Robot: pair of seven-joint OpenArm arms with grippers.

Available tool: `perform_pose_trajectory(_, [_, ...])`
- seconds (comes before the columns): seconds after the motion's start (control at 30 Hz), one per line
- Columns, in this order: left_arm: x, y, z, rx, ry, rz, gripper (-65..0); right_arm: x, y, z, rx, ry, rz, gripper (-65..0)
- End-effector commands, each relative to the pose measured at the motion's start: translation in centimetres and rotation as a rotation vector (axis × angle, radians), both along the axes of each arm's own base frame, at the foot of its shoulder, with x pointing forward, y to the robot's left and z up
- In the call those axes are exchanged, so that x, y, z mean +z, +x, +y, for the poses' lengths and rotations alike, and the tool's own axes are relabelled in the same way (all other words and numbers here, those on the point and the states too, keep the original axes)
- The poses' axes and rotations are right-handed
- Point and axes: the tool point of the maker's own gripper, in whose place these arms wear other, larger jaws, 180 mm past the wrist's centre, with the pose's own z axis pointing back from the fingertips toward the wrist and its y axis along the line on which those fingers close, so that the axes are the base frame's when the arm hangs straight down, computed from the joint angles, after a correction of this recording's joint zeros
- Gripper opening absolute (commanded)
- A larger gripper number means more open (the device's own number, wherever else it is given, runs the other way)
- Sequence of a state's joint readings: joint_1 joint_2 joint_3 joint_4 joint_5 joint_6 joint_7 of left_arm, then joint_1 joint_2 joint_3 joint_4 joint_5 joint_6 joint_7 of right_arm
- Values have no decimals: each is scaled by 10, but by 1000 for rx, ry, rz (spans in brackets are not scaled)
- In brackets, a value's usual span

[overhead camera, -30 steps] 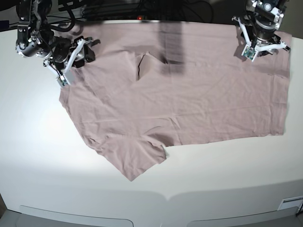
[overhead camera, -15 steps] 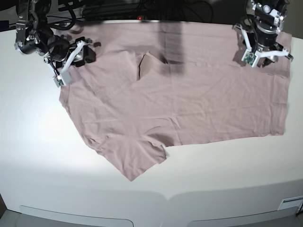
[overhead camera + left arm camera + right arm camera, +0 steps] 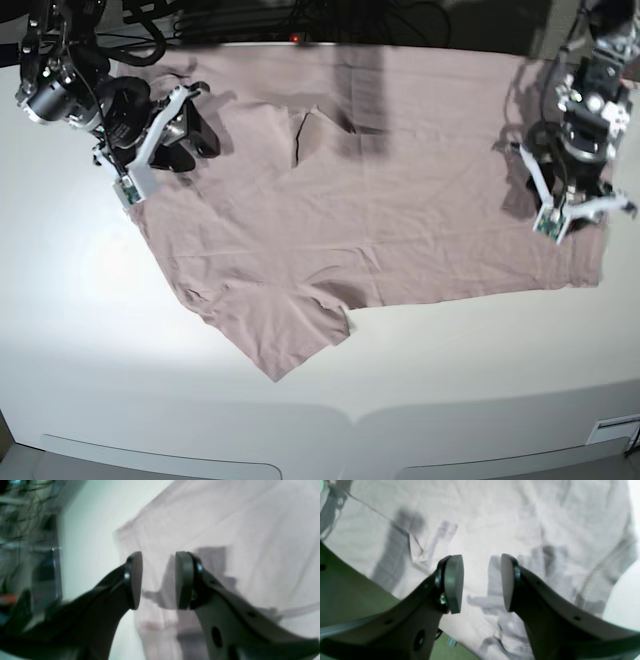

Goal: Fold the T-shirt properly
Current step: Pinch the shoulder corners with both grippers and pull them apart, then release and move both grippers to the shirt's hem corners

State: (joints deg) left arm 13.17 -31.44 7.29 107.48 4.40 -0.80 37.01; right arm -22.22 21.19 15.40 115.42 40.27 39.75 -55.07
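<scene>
I should move my left gripper out to the front hem corner and pinch the T-shirt there, because my left gripper is hanging over flat cloth inside the hem.
The pink-mauve T-shirt lies spread flat on the white table, collar at the back left, one sleeve pointing to the front. My left gripper hangs over the shirt's right end near its hem, open with nothing between the pads. The left wrist view shows the left gripper above the T-shirt beside a cloth edge. My right gripper hovers at the shirt's back left shoulder, open and empty. From the right wrist, the right gripper is above wrinkled T-shirt cloth.
Bare white table runs along the left and front of the shirt. Dark cables and equipment line the table's back edge. A dark shadow band crosses the shirt's upper middle.
My left arm has moved from the shirt's far right corner toward the front, along its right end. The right gripper has shifted slightly right and nearer. The shirt lies as before.
</scene>
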Motion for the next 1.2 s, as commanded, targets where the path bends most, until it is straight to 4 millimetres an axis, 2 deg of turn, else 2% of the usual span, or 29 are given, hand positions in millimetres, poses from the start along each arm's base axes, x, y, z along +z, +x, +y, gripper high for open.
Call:
perform_pose_trajectory(0.0, [21,20,15,6,19,-64,-435,16,9,3,12,20,-61,-395])
perform_pose_trajectory(0.07, [25,40,38,20,46,-70,-435,23,15,8,18,52,-82,-395])
perform_pose_trajectory(0.13, [21,55,66,58,58,-61,-435,27,17,11,25,68,-85,-395])
perform_pose_trajectory(0.23, [-6,69,98,126,-47,38,-435,29,19,12,28,73,-89,-395])
perform_pose_trajectory(0.33, [-31,77,121,191,-173,124,-435,32,19,15,33,102,-90,-395])
perform_pose_trajectory(0.53, [-37,106,150,256,-371,84,-435,32,19,16,34,105,-90,-395])
perform_pose_trajectory(0.63, [-57,105,168,341,-438,94,-435,33,19,17,35,110,-91,-395])
perform_pose_trajectory(0.73, [-80,99,167,379,-517,130,-435,35,18,19,37,128,-91,-395])
perform_pose_trajectory(0.83, [-90,100,154,375,-564,149,-435,35,18,19,37,126,-91,-395])
perform_pose_trajectory(1.03, [-93,106,135,343,-592,152,-435,35,18,19,37,126,-91,-395])
perform_pose_trajectory(1.17, [-79,117,135,314,-581,124,-435,35,18,19,37,127,-91,-395])
